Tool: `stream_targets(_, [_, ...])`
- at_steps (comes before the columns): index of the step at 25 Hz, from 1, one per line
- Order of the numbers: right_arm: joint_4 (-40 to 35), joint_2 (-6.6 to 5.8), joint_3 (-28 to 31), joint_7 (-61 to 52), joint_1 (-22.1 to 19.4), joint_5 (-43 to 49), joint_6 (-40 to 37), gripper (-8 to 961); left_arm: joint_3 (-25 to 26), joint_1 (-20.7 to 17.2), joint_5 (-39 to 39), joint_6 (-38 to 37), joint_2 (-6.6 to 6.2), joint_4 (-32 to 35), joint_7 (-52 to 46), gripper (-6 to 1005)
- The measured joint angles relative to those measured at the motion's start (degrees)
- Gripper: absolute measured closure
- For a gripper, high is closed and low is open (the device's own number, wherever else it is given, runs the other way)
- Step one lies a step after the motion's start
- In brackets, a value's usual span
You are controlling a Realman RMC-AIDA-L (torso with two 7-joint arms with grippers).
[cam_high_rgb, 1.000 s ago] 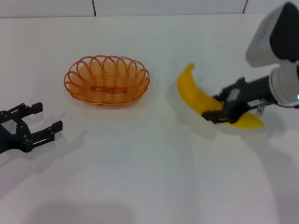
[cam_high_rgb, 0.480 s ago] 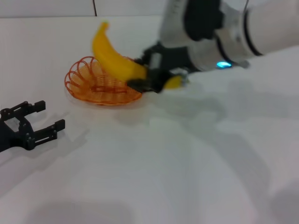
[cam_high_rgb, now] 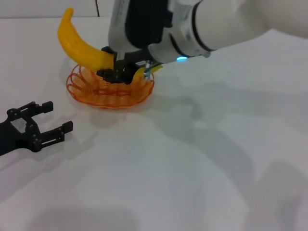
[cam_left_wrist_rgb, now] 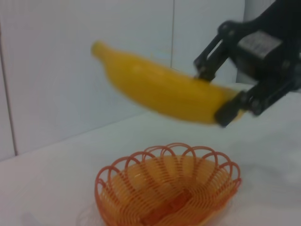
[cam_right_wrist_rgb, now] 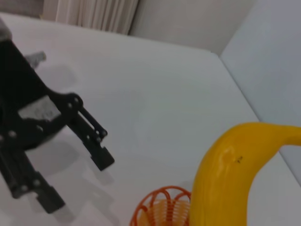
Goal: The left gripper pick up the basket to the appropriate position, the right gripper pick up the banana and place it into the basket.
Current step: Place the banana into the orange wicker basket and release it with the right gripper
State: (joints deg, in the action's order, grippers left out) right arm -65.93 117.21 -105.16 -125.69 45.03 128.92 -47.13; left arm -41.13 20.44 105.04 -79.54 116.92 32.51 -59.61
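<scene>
My right gripper keeps lowering the yellow banana point(cam_high_rgb: 83, 47) a little and then lets it drop from just above the basket, because the banana hangs lengthwise over the open orange basket point(cam_high_rgb: 111, 92).
The orange wire basket point(cam_high_rgb: 86, 91) stands on the white table at the back left; it also shows in the left wrist view point(cam_left_wrist_rgb: 169, 188) and the right wrist view point(cam_right_wrist_rgb: 162, 209). My right gripper point(cam_high_rgb: 115, 65) is shut on the yellow banana point(cam_high_rgb: 82, 45) and holds it above the basket, its free end tilted up to the left. The banana also shows in the left wrist view point(cam_left_wrist_rgb: 160, 94) and the right wrist view point(cam_right_wrist_rgb: 230, 169). My left gripper point(cam_high_rgb: 50, 120) hovers open and empty above the table, in front of and left of the basket, apart from it.
The white table point(cam_high_rgb: 192, 168) stretches in front and to the right. A white tiled wall point(cam_high_rgb: 144, 7) runs along the back edge. My right arm point(cam_high_rgb: 216, 24) reaches across the back of the table from the right.
My right gripper has carried the banana further left, from the right of the basket to over its middle. The left gripper has shifted only slightly. The basket has not moved.
</scene>
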Motion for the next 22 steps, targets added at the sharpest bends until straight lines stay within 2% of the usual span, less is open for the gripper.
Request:
stream_targets(6, [6.54, 0.04, -4.51, 0.0, 2.68, -0.05, 6.41, 477, -0.02, 0.95, 0.02, 0.12, -0.06, -1.26, 0.08, 199])
stream_targets(21, [8.55, 0.21, -12.62, 0.11, 2.76, 0.28, 15.87, 477, -0.09, 1.08, 0.7, 0.45, -0.12, -1.31, 0.03, 199])
stream_targets(22, [8.55, 0.21, -12.67, 0.09, 2.61, 0.28, 16.46, 441, -0.09, 1.05, 0.7, 0.45, -0.12, -1.31, 0.06, 199])
